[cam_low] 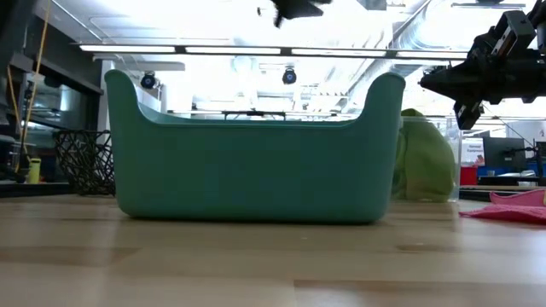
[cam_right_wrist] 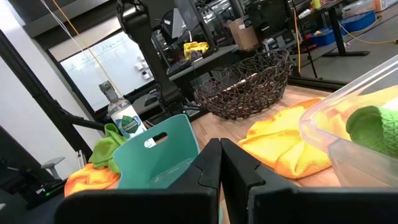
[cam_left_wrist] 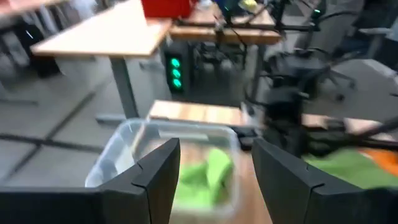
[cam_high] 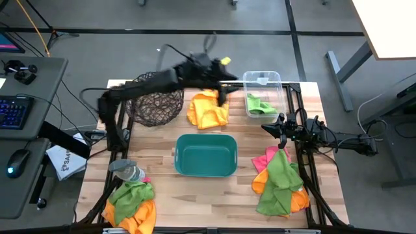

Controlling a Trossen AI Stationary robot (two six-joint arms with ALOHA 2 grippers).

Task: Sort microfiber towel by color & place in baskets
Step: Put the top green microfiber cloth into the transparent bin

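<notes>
I should push the lime green towel that pokes up [cam_low: 420,122] at the clear bin's rim down inside with my right gripper before taking the green towel from the pile [cam_high: 280,185].
The clear bin [cam_high: 262,91] [cam_left_wrist: 118,155] stands at the far right and has a lime green towel [cam_high: 259,105] [cam_left_wrist: 205,177] lying in it. An orange towel [cam_high: 208,110] [cam_right_wrist: 286,140] lies between it and the wire-mesh basket [cam_high: 156,104] [cam_right_wrist: 245,84]. The teal tub [cam_high: 206,155] [cam_low: 256,162] stands mid-table. My left gripper [cam_high: 223,91] [cam_left_wrist: 214,149] hangs open in the air beside the clear bin. My right gripper [cam_high: 276,127] [cam_right_wrist: 221,146] is shut and raised between the clear bin and a pile of pink, green and orange towels [cam_high: 279,179].
A second heap of green and orange towels [cam_high: 130,205] lies at the near left corner, with a clear plastic bottle [cam_high: 127,170] [cam_right_wrist: 124,118] beside it. A white printed packet [cam_high: 65,161] sits off the table's left edge. Bare wood shows in front of the tub.
</notes>
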